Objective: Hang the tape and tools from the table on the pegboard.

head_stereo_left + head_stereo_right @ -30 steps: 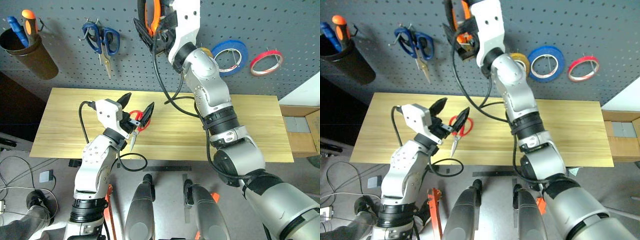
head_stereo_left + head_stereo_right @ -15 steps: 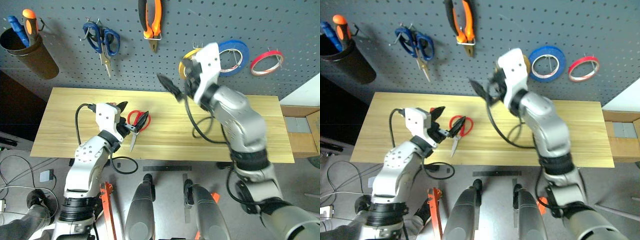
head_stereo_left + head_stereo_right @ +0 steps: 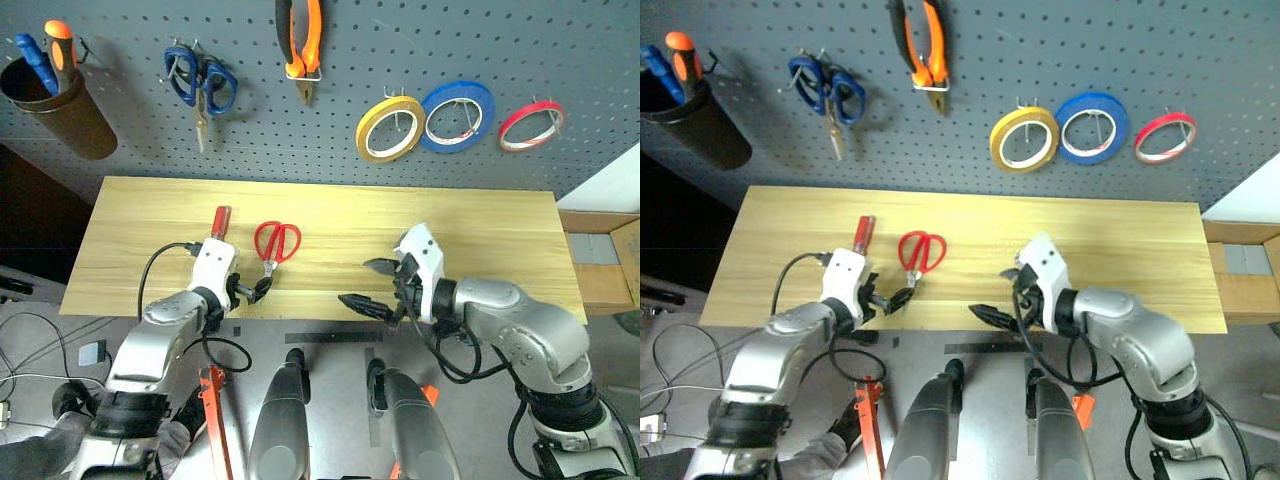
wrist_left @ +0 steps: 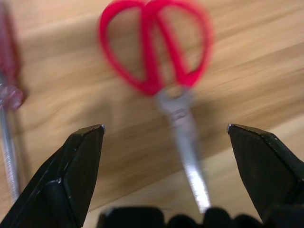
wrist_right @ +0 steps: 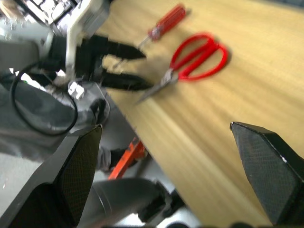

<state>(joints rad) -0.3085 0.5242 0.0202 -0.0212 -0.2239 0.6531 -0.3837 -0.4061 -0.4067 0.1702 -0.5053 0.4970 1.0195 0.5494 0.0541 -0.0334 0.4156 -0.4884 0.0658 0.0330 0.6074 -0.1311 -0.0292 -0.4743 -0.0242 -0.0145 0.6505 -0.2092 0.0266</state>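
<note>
The red-handled scissors (image 3: 277, 243) will hang by their loops in front when the robot carries them up, as hook ends (image 3: 194, 45) stick out past the blue scissors.
Red-handled scissors (image 3: 277, 242) lie on the table (image 3: 480, 225), blades pointing to its front edge. A slim red-handled screwdriver (image 3: 220, 218) lies just left of them. My left gripper (image 3: 252, 290) is open and low at the blade tips; in the left wrist view the scissors (image 4: 156, 52) lie between its spread fingers (image 4: 78, 161). My right gripper (image 3: 368, 283) is open over the table's front middle, holding nothing. On the pegboard (image 3: 560, 50) hang the orange-and-black pliers (image 3: 300, 45) and the red tape (image 3: 532, 125).
Yellow (image 3: 390, 127) and blue (image 3: 458, 115) tape rolls and blue scissors (image 3: 200, 80) also hang on the board. A brown cup (image 3: 55, 100) at far left holds blue and orange screwdrivers. A cardboard box (image 3: 605, 255) stands past the table's right end.
My right arm has come down from the pliers on the pegboard to the table's front edge, leaving them hanging. My left gripper has sunk toward the scissors' blades.
</note>
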